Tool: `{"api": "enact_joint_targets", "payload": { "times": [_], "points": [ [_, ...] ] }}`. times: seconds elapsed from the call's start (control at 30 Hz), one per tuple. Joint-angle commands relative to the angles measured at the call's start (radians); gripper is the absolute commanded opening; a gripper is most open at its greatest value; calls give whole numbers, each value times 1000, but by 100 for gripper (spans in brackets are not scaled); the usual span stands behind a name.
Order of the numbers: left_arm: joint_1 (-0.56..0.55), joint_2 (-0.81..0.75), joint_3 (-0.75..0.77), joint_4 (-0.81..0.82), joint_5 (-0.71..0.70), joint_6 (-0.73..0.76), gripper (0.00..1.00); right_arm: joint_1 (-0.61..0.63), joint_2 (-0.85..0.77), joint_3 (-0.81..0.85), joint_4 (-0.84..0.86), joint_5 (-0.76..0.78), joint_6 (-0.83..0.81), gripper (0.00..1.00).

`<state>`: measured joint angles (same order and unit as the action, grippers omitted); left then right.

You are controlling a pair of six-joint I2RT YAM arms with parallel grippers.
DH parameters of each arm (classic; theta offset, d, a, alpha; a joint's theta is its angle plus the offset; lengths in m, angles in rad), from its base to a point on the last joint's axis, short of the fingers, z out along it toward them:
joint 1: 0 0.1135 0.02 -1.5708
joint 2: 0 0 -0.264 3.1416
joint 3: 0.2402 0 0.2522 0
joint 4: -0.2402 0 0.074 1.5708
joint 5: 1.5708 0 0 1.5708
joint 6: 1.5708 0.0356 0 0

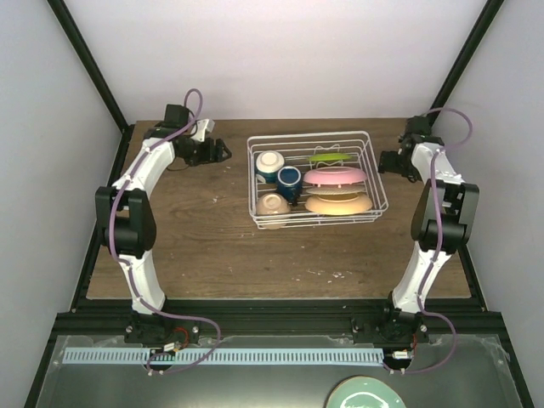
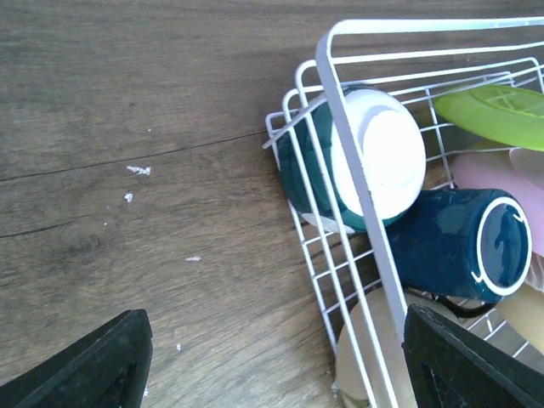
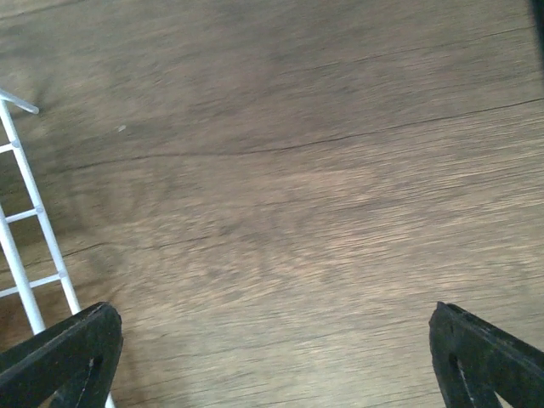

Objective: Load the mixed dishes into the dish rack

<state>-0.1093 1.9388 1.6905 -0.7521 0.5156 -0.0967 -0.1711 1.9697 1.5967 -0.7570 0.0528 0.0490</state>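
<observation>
Next, my right gripper pushes the rack's near side toward my left gripper and then moves away, because the dish rack is off centre toward my right gripper.
The white wire dish rack stands at mid table. It holds a dark teal bowl with a white base, a dark blue mug, a cream bowl, a lime green plate, a pink plate and a peach-tan plate; a yellowish plate edge shows between the last two. My left gripper is open and empty, left of the rack. In its wrist view I see the rack, bowl, mug and green plate. My right gripper is open and empty, right of the rack.
A pale teal plate lies off the table at the bottom, in front of the arm bases. The right wrist view shows bare wood and the rack's corner wires. Black frame posts rise at the back corners.
</observation>
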Motion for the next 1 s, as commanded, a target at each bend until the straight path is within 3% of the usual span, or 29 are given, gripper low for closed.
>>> {"api": "enact_joint_targets", "payload": {
  "times": [0.0, 0.5, 0.83, 0.97],
  "points": [
    [4, 30, 18, -14, -24, 18, 83, 129, 33, -82, -127, -66, -1, 100],
    [15, 15, 2, -6, -73, 8, 83, 179, 35, -114, -105, -42, 1, 100],
    [128, -60, -49, 28, -79, -58, 84, 35, 19, -21, -135, 8, -25, 100],
    [167, -98, -60, 59, -143, -43, 84, 1, -27, 2, -102, 20, -47, 100]
  ]
}}
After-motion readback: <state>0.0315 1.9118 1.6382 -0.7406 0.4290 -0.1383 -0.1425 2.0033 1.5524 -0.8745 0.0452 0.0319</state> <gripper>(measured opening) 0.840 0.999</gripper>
